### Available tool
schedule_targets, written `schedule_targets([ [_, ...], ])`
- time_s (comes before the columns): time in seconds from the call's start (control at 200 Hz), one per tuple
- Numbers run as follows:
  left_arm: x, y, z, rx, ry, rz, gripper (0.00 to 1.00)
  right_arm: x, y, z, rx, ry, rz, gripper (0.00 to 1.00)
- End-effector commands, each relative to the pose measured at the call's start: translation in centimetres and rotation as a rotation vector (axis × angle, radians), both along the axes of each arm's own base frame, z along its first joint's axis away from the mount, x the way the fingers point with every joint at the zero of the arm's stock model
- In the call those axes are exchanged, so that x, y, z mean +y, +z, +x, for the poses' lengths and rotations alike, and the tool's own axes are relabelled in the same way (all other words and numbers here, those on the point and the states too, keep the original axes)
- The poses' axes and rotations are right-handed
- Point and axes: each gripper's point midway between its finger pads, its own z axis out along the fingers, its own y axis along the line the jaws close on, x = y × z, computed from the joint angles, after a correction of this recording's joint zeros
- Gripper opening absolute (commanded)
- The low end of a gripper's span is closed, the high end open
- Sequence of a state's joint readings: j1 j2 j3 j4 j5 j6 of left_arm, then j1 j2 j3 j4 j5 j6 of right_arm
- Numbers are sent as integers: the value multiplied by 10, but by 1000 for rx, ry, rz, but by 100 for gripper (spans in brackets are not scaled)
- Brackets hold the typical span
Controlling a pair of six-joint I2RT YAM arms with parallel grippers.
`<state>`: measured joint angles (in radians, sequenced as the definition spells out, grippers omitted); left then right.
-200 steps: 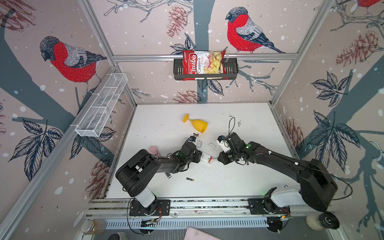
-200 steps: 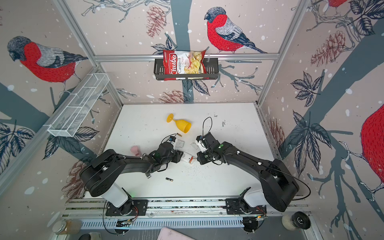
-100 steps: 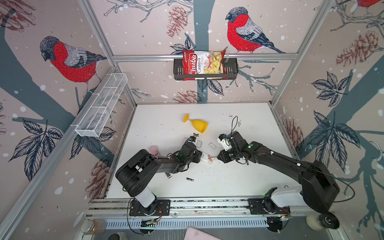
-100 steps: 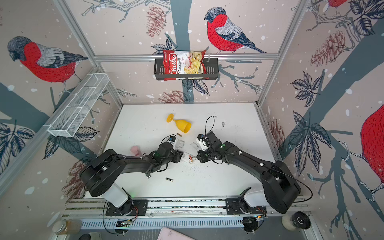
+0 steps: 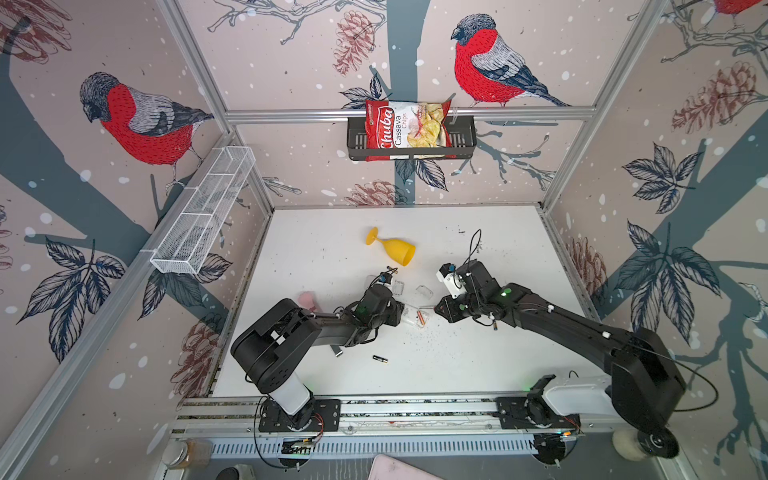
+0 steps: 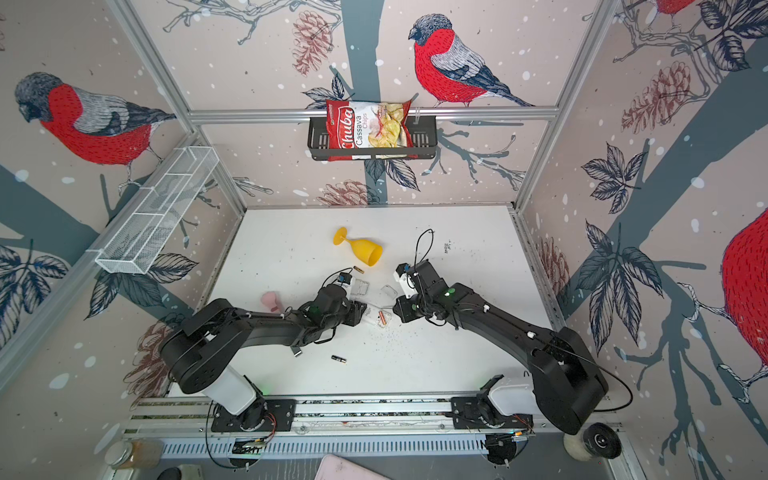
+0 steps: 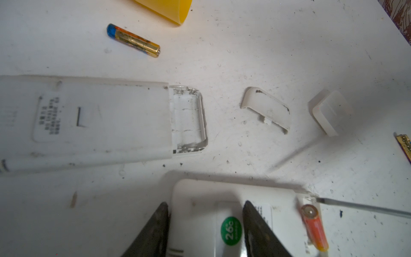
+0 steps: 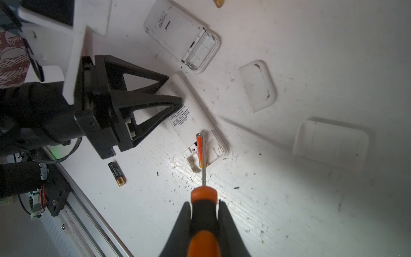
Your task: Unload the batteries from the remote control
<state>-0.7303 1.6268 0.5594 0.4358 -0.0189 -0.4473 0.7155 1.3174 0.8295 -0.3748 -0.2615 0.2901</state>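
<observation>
Next, I draw my right gripper back and push the yellow end (image 8: 200,165), which sits in the bay, because the screwdriver's tip is at the orange battery's raised end (image 8: 199,135).
My left gripper (image 7: 205,203), fingers apart, presses down on a white remote control (image 7: 282,200) that lies back-up on the table. Its battery bay is uncovered and holds an orange battery (image 7: 313,227) (image 8: 198,151). My right gripper (image 8: 204,202) is shut on the orange-and-black screwdriver handle (image 8: 204,193). The thin shaft (image 8: 203,169) runs along that battery, with its tip at the bay's inner end. In both top views the two grippers (image 5: 401,313) (image 5: 438,309) face each other across the remote (image 5: 411,318). Loose batteries lie on the table (image 5: 380,359) (image 5: 392,269) (image 8: 117,173).
A second white remote (image 7: 100,120) with an empty bay lies beside the held one. Two white battery covers (image 7: 265,109) (image 7: 329,113) lie nearby. A yellow goblet (image 5: 392,249) lies on its side farther back, and a pink object (image 5: 306,298) sits at the left.
The right gripper has edged slightly toward the back of the table with the screwdriver. The left gripper stays still on the remote.
</observation>
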Motion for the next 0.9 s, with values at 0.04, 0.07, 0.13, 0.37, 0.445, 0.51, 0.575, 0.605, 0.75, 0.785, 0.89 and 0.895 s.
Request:
schedule_targets([
  [0.04, -5, -4, -8, 36, -38, -10, 53, -3, 12, 4, -40, -21, 4, 0],
  [0.07, -5, -4, -8, 37, -39, -10, 52, -3, 10, 2, -32, -15, -1, 0],
  [0.13, -5, -4, -8, 38, -39, -10, 52, -3, 5, -5, -13, -1, -14, 0],
  [0.37, -4, -4, -8, 39, -37, -8, 52, 1, -12, -32, 49, 43, -35, 0],
  [0.445, -5, -4, -8, 36, -40, -8, 52, 0, -18, -37, 65, 51, -54, 0],
  [0.51, -4, -4, -8, 37, -39, -8, 52, -2, -22, -40, 70, 51, -65, 0],
  [0.575, -5, -4, -9, 38, -41, -9, 52, -4, -24, -40, 66, 45, -72, 0],
  [0.605, -5, -4, -9, 38, -42, -10, 52, -5, -24, -39, 63, 40, -74, 0],
  [0.75, -5, -3, -9, 36, -40, -12, 53, -4, -29, -39, 75, 44, -87, 0],
  [0.785, -4, -4, -9, 37, -40, -12, 52, -5, -32, -38, 77, 42, -96, 0],
  [0.89, -4, -3, -9, 35, -38, -13, 52, -5, -35, -36, 76, 35, -107, 0],
  [0.895, -4, -3, -9, 35, -38, -13, 52, -5, -35, -36, 77, 34, -107, 0],
])
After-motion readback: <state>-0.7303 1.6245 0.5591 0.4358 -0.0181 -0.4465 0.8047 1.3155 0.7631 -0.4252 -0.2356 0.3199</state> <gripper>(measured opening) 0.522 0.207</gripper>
